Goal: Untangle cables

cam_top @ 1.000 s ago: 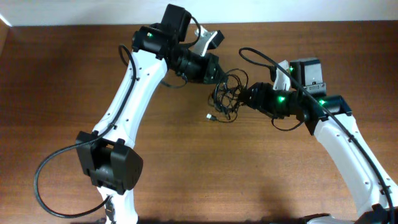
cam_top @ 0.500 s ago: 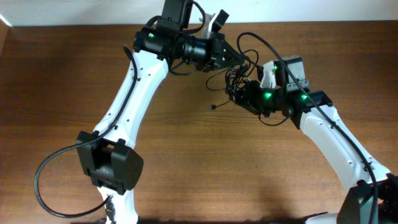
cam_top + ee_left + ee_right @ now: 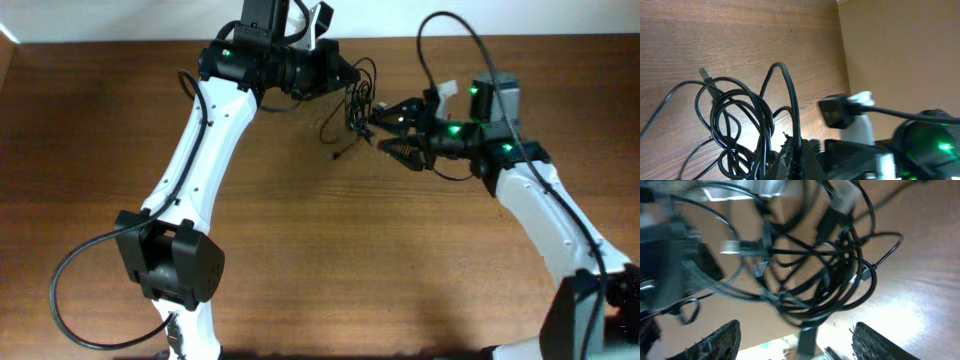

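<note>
The looped tangle is hanging in a bunch from my left gripper, so next I put the tangle down on the wooden table, open and take one cord there.
The cables are a tangle of thin black cords hanging from my left gripper above the table near its far edge. One loose plug end dangles lower left. In the left wrist view my left gripper is shut on one cord, and the looped tangle hangs beside it. My right gripper is open, just right of the tangle. In the right wrist view its fingers stand wide apart with the blurred tangle in front of them, not gripped.
The wooden table lies below. A pale wall edge runs along the far side. The thicker black arm wires loop above the right arm and by the left arm's base.
My left gripper has lifted the tangle off the table and carried it toward the far edge. My right gripper has risen a little and now stands open beside the tangle.
</note>
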`<action>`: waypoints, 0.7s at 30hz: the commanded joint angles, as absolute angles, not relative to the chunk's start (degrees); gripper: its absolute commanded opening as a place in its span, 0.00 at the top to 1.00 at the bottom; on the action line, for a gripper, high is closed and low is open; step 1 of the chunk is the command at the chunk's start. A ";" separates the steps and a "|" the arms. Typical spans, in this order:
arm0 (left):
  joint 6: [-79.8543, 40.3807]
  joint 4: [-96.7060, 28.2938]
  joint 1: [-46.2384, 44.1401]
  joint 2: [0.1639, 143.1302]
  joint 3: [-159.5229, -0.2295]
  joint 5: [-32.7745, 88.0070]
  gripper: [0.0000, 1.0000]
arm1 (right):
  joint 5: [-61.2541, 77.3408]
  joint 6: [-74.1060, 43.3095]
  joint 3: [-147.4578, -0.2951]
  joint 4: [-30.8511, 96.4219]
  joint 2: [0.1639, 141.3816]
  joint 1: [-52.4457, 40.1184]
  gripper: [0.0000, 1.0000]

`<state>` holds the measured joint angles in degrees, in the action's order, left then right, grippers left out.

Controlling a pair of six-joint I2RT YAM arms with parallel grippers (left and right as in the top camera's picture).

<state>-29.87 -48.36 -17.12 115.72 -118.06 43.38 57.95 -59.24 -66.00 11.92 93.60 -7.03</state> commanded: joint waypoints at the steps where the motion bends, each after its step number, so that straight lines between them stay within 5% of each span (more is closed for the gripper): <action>1: -30.37 -48.05 -17.15 115.26 -118.78 43.88 1.00 | 56.38 -61.63 -66.65 9.41 98.70 -8.03 0.31; 9: -31.11 -48.18 -19.27 115.26 -118.78 48.12 1.00 | 52.62 -68.47 -66.65 -2.85 105.32 -13.13 0.32; 13: -38.24 -42.26 -19.33 115.26 -118.78 56.55 1.00 | 51.86 -68.36 -66.65 -2.83 105.32 -13.17 0.69; 15: -38.35 -39.66 -18.28 115.26 -118.78 56.14 1.00 | 52.25 -64.45 -66.65 -2.83 105.32 -13.06 0.96; 17: -35.20 -40.16 -16.05 115.26 -118.78 55.18 1.00 | 52.97 -59.42 -66.65 -1.98 105.27 -12.56 0.96; 21: -21.58 -63.02 -14.61 115.28 -118.76 22.44 1.00 | 51.33 -43.94 -66.67 15.27 104.90 -11.62 0.96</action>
